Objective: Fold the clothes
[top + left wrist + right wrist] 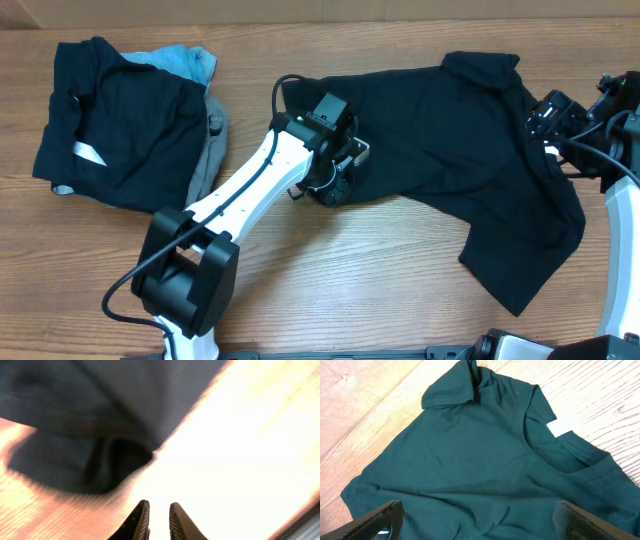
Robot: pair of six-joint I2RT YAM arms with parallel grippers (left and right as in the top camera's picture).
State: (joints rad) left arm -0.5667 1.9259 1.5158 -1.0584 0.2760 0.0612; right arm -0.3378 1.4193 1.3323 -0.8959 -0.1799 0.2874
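I should open my left gripper's fingers and reach over the corner's fold (140, 442), because they are almost closed and empty short of the dark teal T-shirt's folded corner (95, 466).
The dark teal T-shirt (450, 140) lies spread and wrinkled across the middle and right of the wooden table. My left gripper (333, 187) is at the shirt's lower left edge. In the left wrist view its fingers (159, 510) are almost closed with a narrow gap and hold nothing, above bare wood, with the shirt's edge (100, 405) just ahead. My right gripper (548, 125) is over the shirt's right part. In the right wrist view its fingers (477, 515) are wide open just above the fabric (470, 450), near the neck and its white tag (560, 427).
A pile stands at the far left: a black garment with a slanted white strip label (110, 130), a light-blue garment (185, 62) behind it and a grey one (205, 150) beside it. Bare wood (380, 270) shows in front of the shirt.
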